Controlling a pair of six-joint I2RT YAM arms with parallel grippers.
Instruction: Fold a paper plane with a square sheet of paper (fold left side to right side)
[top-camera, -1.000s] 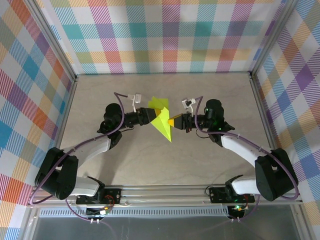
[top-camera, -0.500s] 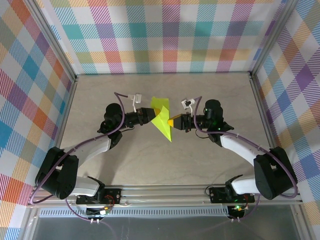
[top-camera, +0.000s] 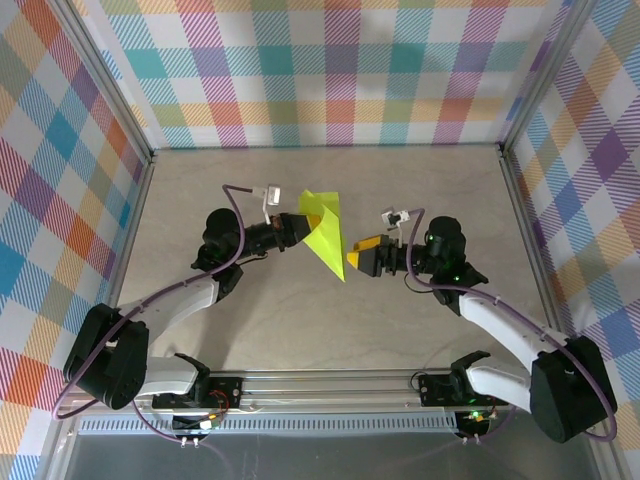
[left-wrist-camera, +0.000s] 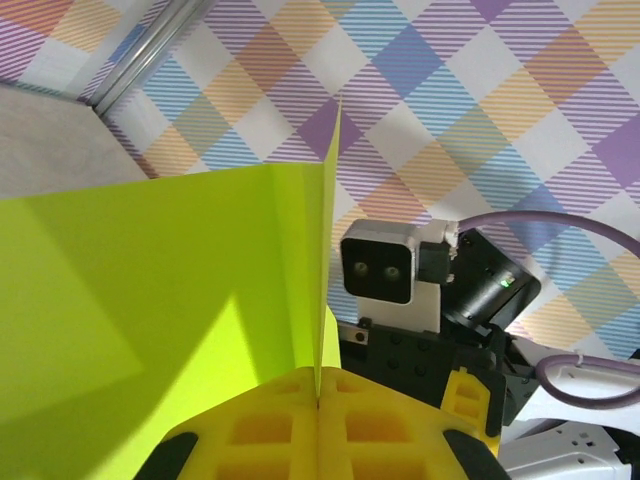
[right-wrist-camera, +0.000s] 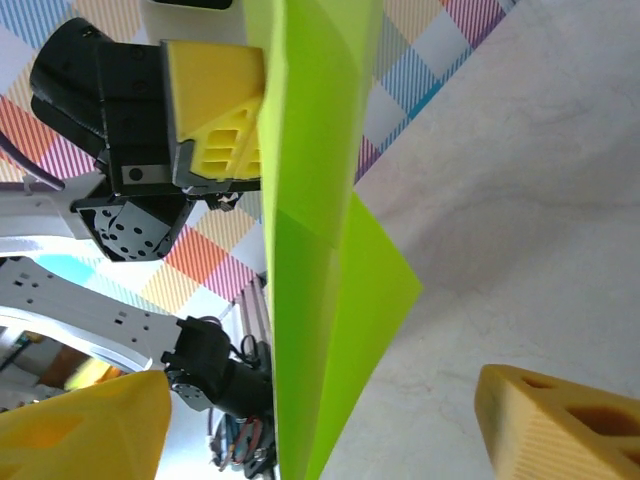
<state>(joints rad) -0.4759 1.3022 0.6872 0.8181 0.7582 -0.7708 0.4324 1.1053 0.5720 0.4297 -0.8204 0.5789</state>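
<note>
The paper plane (top-camera: 322, 226) is standing on edge in my left gripper, so my right gripper needs to grab its free side (top-camera: 337, 248) and put it down flat on the tabletop, folded in half.
The square sheet of paper is lime and folded into a pointed paper plane (top-camera: 325, 232). It hangs above the table's middle, tip toward the near side. My left gripper (top-camera: 300, 228) is shut on its left edge. In the left wrist view the paper plane (left-wrist-camera: 150, 320) rises edge-on from the seam between the closed yellow pads (left-wrist-camera: 250, 430). My right gripper (top-camera: 356, 258) stands open just right of the tip, apart from the paper. In the right wrist view the paper plane (right-wrist-camera: 310, 300) hangs between the spread fingers (right-wrist-camera: 560, 425) without touching them, and the left gripper (right-wrist-camera: 215, 120) clamps it behind.
The grey tabletop (top-camera: 330, 330) is bare, with checked walls on three sides and metal frame posts (top-camera: 120, 110) at the corners. The right arm's wrist camera (left-wrist-camera: 385, 262) faces the left one at close range.
My right gripper has let go of the paper, opened wide and drawn back to the right. My left gripper has shut on the paper and holds it alone.
</note>
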